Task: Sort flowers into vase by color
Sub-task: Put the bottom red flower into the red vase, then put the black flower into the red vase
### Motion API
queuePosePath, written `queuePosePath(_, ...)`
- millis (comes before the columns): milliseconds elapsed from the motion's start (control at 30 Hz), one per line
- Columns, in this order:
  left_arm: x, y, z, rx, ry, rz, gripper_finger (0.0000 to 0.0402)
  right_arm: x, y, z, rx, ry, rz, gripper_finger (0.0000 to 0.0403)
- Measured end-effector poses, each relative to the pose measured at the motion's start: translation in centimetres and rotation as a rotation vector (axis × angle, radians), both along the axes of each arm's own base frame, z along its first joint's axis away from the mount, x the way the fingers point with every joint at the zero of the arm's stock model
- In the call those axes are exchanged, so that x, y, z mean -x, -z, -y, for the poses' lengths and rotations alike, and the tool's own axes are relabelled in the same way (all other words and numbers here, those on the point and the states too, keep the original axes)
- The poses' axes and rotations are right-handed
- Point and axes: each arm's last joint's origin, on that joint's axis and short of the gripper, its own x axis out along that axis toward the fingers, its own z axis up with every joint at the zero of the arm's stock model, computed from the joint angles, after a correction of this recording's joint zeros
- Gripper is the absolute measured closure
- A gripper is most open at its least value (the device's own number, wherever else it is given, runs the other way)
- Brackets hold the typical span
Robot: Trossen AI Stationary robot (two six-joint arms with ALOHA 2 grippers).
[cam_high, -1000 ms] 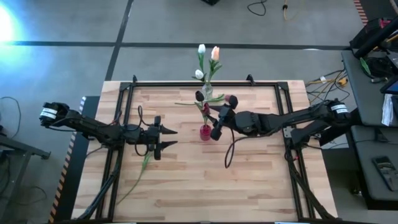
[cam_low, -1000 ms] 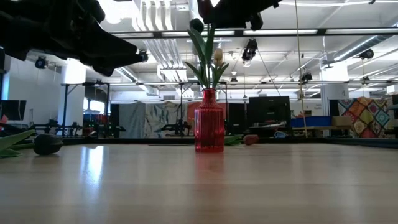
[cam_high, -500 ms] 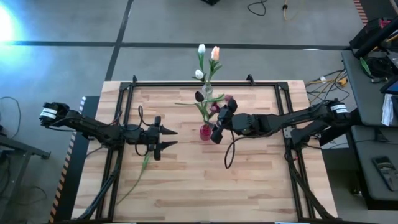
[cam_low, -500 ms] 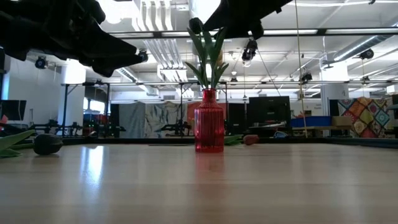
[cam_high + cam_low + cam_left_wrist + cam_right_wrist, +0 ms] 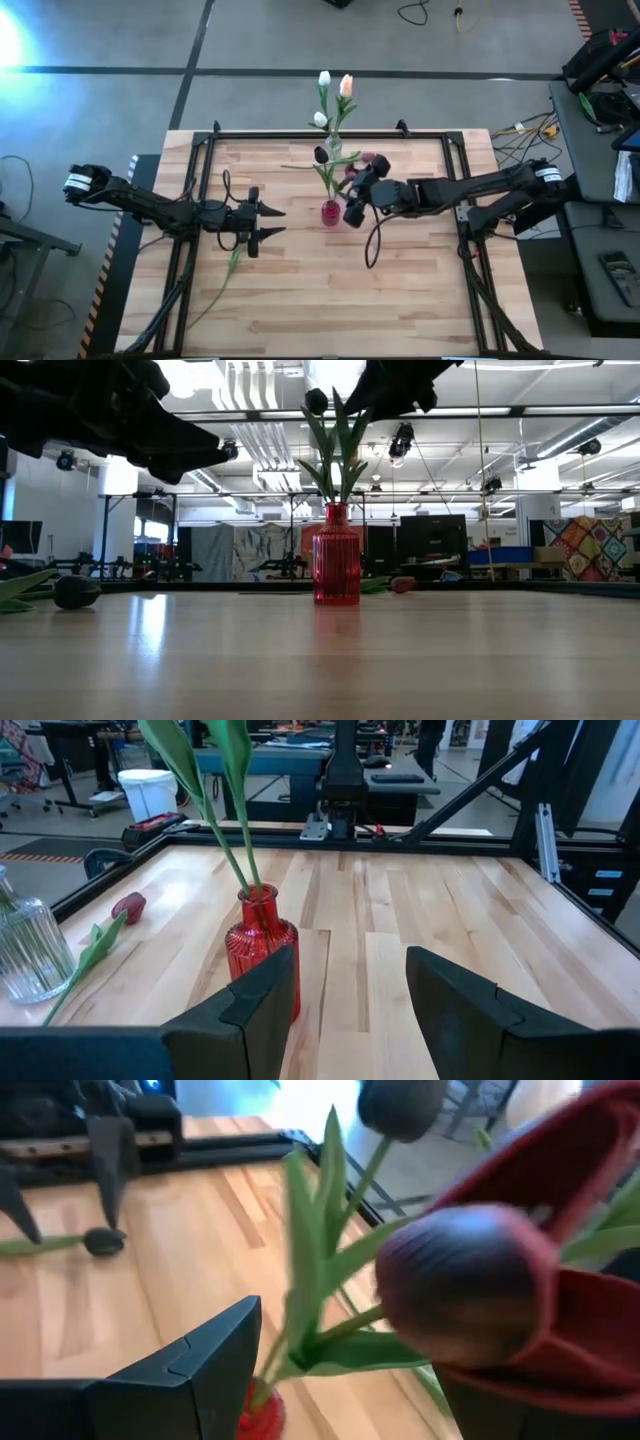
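I should keep moving my right gripper back, fingers open, until it clears the bloom (image 5: pixel 470 1285), since the maroon tulip's stem stands inside the red vase's opening (image 5: pixel 336 508).
A red ribbed vase (image 5: pixel 330 212) stands mid-table and holds dark maroon tulips (image 5: pixel 460 1280) on green stems. My right gripper (image 5: pixel 351 208) is open just to the right of this bunch; in the right wrist view a maroon head sits close between its fingers (image 5: pixel 185 1370). A clear vase (image 5: pixel 333 150) behind it holds white and peach tulips (image 5: pixel 324 78). My left gripper (image 5: pixel 272 222) hangs open to the left of the red vase (image 5: pixel 260 945). One tulip (image 5: pixel 232 262) lies on the table below it. A maroon tulip (image 5: pixel 128 907) lies near the clear vase (image 5: pixel 30 955).
A black metal frame (image 5: pixel 300 132) runs around the wooden tabletop. Bare wood stretches across the near half of the table (image 5: pixel 340 300). In the low view a dark tulip head (image 5: pixel 75 592) and a leaf lie at the left; the room shows beyond.
My right gripper has drawn back a little toward the table's right edge, away from the red vase. The maroon tulips stay standing in the vase. My left arm has kept still.
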Motion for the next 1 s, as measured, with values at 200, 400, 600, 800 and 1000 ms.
queuePosePath(200, 0.0, 0.0, 0.0, 0.000, 0.000, -0.001, 0.0223, 0.3, -1.3, 0.0, -0.007, 0.016, -0.059, 0.0138)
queuePosePath(400, 0.0, 0.0, 0.0, 0.000, 0.001, -0.001, 0.0223, 0.7, -1.7, 0.1, -0.011, 0.023, -0.119, 0.0138)
queuePosePath(600, 0.0, 0.0, 0.0, 0.000, 0.001, -0.001, 0.0223, 1.3, -2.7, 0.1, -0.031, 0.044, -0.182, 0.0138)
queuePosePath(800, 0.0, 0.1, 0.0, -0.001, 0.001, -0.006, 0.0223, 2.3, -4.3, 0.2, -0.051, 0.070, -0.263, 0.0138)
queuePosePath(1000, 0.0, 0.0, 0.0, 0.004, 0.001, -0.005, 0.0223, 3.0, -4.9, 0.2, -0.047, 0.067, -0.318, 0.0142)
